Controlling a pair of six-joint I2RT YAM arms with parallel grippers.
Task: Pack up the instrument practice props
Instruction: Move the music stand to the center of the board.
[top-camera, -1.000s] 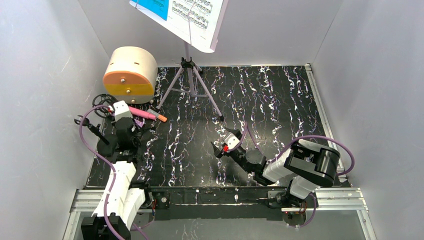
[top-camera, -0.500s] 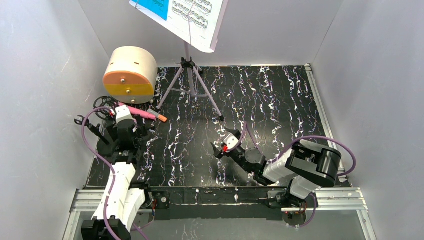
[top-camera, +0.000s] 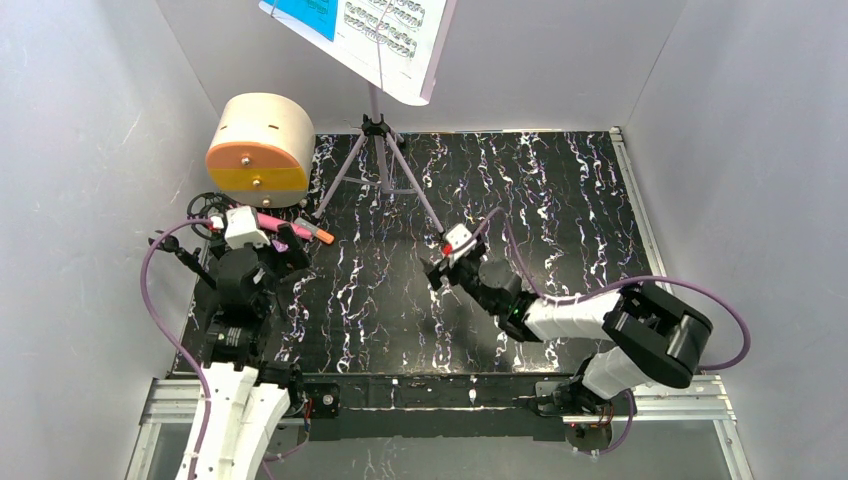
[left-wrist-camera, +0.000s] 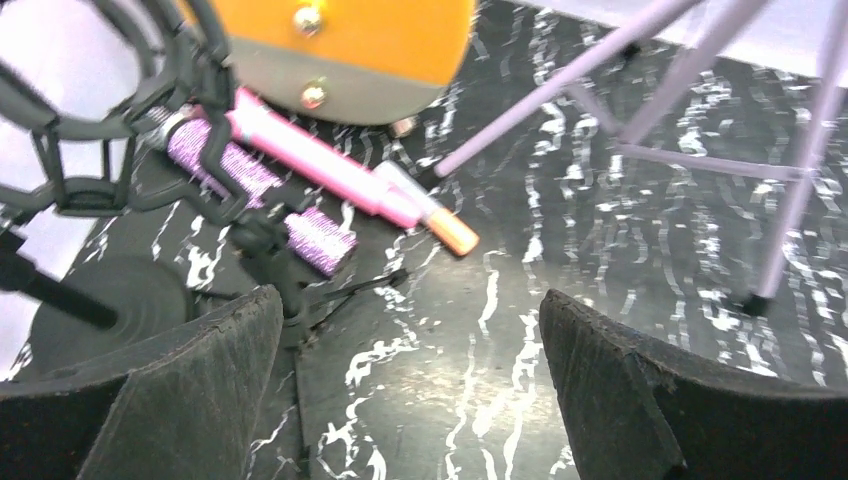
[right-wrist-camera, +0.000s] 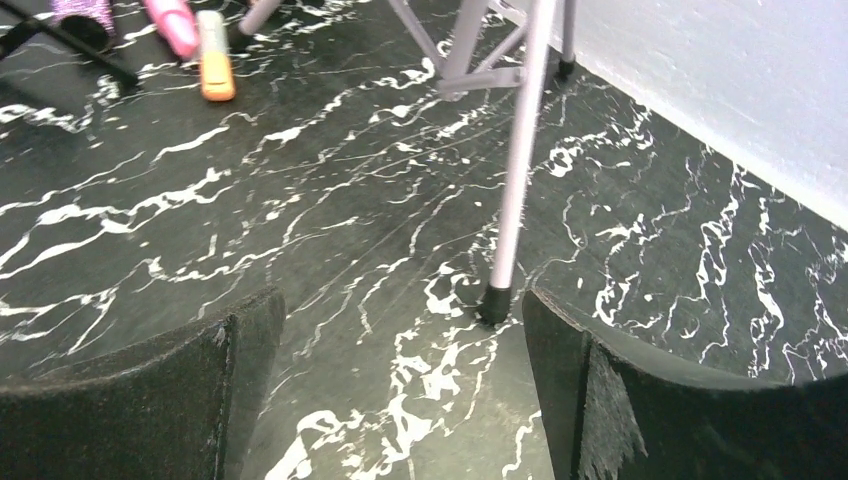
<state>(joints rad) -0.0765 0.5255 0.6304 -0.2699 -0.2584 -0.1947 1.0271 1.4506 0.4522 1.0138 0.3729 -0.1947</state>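
One foot of the music stand (top-camera: 318, 213) is too close to the pink microphone, so next my right gripper takes hold of the stand's front leg (top-camera: 427, 205) and pulls the stand out of the way first.
The pink microphone (left-wrist-camera: 330, 175) lies on the black marbled table (top-camera: 540, 200) in front of a round box, a small grey and orange object at its right end. The purple mic (left-wrist-camera: 250, 205) lies beside it on the table, outside the empty black ring mount (left-wrist-camera: 60, 150) by the left wall. My left gripper (left-wrist-camera: 410, 370) (top-camera: 262, 248) stands open just short of both, holding nothing. The lilac music stand (top-camera: 375, 105) is upright at the back with blue and white sheet music (top-camera: 390, 30) on it. My right gripper (right-wrist-camera: 400, 370) (top-camera: 440, 268) is open, with the stand's front leg (right-wrist-camera: 515, 190) just ahead, close to the right finger.
A round wooden box with an orange face (top-camera: 260, 140) lies on its side at the back left. Grey walls close in on three sides. The stand's other legs (left-wrist-camera: 560, 85) spread across the back of the table.
My left gripper has opened wide and drawn back a little from the two microphones. My right arm has stretched forward and to the back, up to the stand's front leg.
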